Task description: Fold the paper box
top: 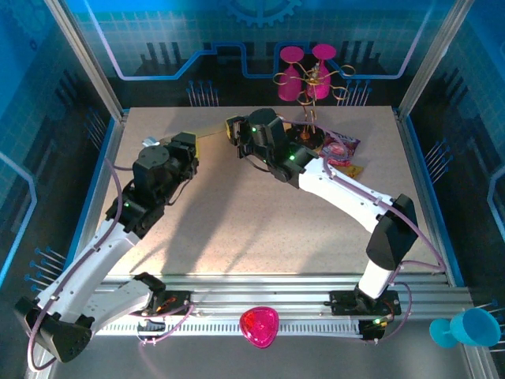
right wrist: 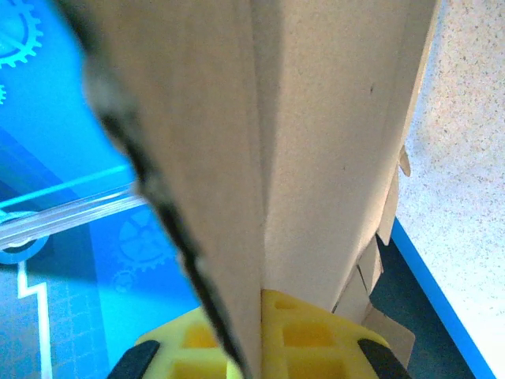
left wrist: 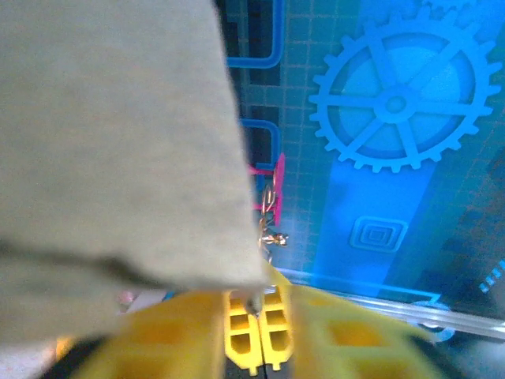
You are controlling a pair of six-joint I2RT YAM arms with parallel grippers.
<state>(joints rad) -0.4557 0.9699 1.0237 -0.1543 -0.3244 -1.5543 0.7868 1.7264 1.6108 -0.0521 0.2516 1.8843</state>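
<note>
The paper box hangs edge-on between my grippers with its flaps dangling (right wrist: 382, 221), so my right gripper should set the box's base down flat on the work surface (top: 237, 193) before it folds.
The paper box (top: 211, 134) is plain brown cardboard, held off the table between both grippers at the back middle and seen almost edge-on from above. My left gripper (top: 195, 139) has its yellow fingertips (left wrist: 241, 328) parted at a corner of the cardboard (left wrist: 118, 142), which fills the upper left of the left wrist view. My right gripper (top: 233, 129) is shut on a folded crease of the paper box (right wrist: 331, 118). The sheet runs up from between its yellow fingers (right wrist: 316, 335), and die-cut flaps hang at the lower right.
Two pink glasses (top: 304, 67) on a gold wire stand (top: 314, 99) are at the back, behind the right arm. Snack bags (top: 345, 148) lie right of the right wrist. A pink heart-shaped dish (top: 259, 326) and a blue cup (top: 471, 328) sit past the near rail.
</note>
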